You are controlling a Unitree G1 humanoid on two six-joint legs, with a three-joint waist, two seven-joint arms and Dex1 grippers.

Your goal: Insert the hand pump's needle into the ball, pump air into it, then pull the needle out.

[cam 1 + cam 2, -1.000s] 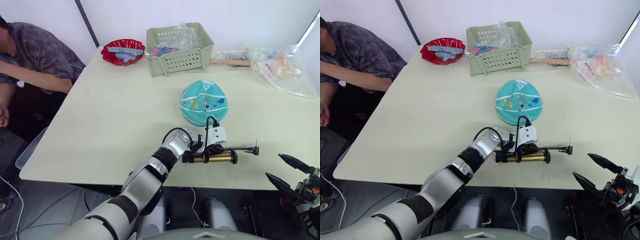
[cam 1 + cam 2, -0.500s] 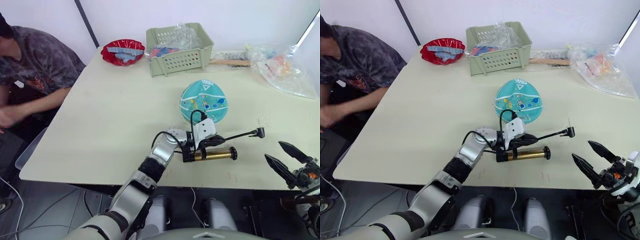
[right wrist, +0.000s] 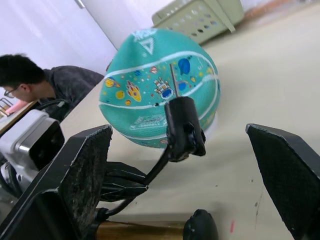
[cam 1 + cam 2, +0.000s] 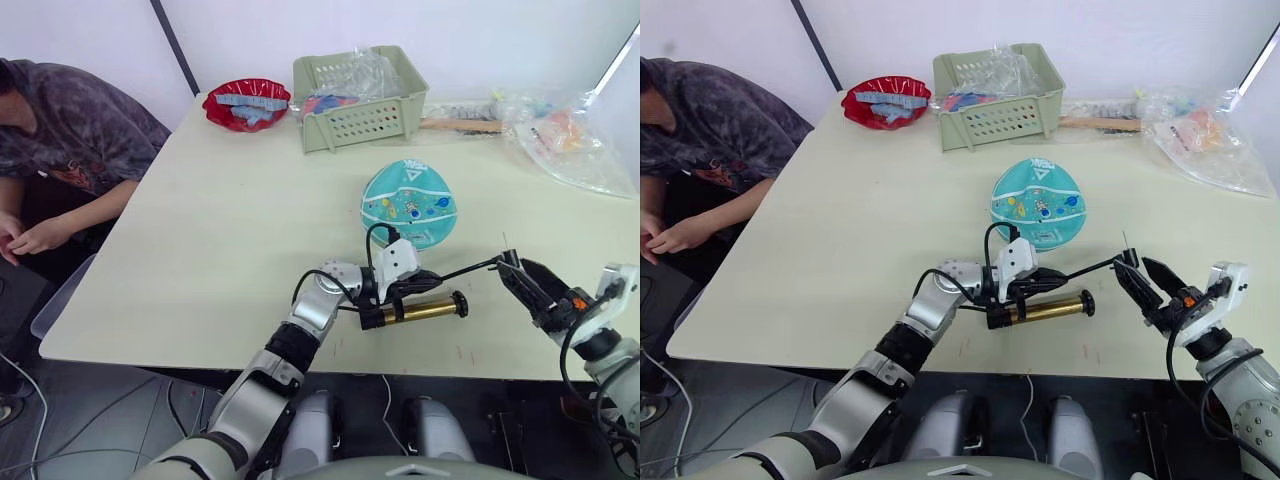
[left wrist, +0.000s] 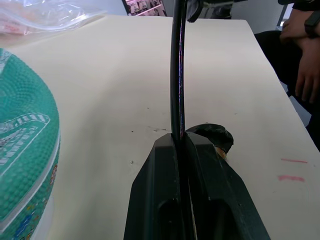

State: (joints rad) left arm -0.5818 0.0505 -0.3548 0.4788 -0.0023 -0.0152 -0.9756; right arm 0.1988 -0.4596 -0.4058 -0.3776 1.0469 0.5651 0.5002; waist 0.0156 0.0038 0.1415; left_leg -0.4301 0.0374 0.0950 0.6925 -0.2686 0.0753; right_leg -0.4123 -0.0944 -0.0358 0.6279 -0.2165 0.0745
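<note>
The teal ball (image 4: 408, 205) shows a lopsided, flattened side (image 3: 116, 70), so I expect its skin to wrinkle and sink inward when I push the needle in.
The teal ball (image 4: 408, 203) rests on the table (image 4: 230, 240), with the hand pump (image 4: 420, 311) in front of it, its gold cylinder lying crosswise. My left gripper (image 5: 181, 137) is shut on the pump's black hose (image 5: 177, 75) just above the cylinder. The hose arcs to the right and ends in a black fitting (image 3: 184, 127), from which the thin needle (image 3: 173, 80) points up. My right gripper (image 3: 177, 131) is open, one finger on each side of that fitting and neither touching it. Seen from the right wrist, the ball (image 3: 160, 95) sits just beyond the needle.
A green basket (image 4: 360, 95), a red bowl (image 4: 246, 103) and plastic bags (image 4: 565, 135) line the far side of the table. A person (image 4: 70, 130) sits at the left edge. The pump lies close to the table's front edge (image 4: 450, 375).
My right gripper has moved sideways to straddle the hose's fitting. The left gripper has lifted the hose, raising its end. The person has shifted their arms.
</note>
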